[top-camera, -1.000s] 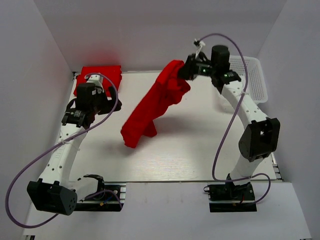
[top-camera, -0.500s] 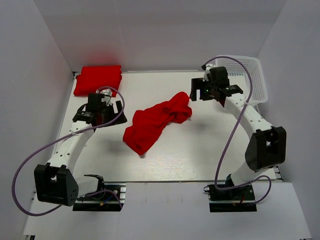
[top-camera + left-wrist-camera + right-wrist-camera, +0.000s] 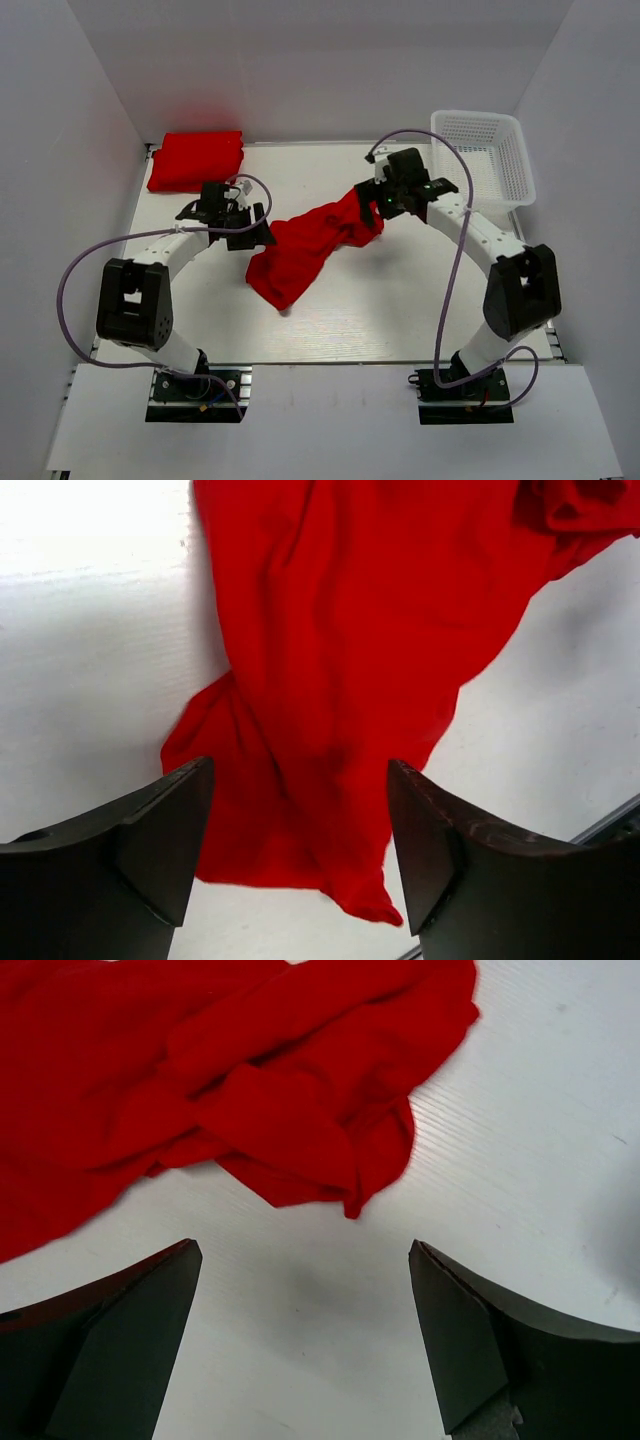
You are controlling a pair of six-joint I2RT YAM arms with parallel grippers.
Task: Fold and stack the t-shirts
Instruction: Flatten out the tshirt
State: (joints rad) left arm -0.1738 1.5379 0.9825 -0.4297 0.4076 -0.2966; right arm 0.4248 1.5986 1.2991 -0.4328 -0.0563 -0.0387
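Observation:
The crumpled red t-shirt (image 3: 300, 254) will spread out wide and almost flat when the robot lifts and pulls it, because loose folds (image 3: 342, 224) overlap in the bunched cloth.
A crumpled red t-shirt (image 3: 310, 245) lies loose across the middle of the table. Another red t-shirt (image 3: 196, 160) sits folded at the back left corner. My left gripper (image 3: 262, 232) is at the crumpled shirt's left side. In the left wrist view it (image 3: 300, 770) stands open, its fingers (image 3: 160, 850) either side of the cloth's (image 3: 330, 680) lower end without pinching it. My right gripper (image 3: 375, 205) is at the shirt's right end. In the right wrist view it (image 3: 302, 1250) is open over bare table, with the bunched cloth (image 3: 280, 1090) just ahead of the fingertips.
A white mesh basket (image 3: 480, 150) stands at the back right corner, beyond the right arm. White walls close in the table on three sides. Both arms' cables loop over the table's sides.
The right gripper let go of the shirt it held up; the shirt dropped onto the table. The right gripper came down to its right end, and the left arm swung right to its left side.

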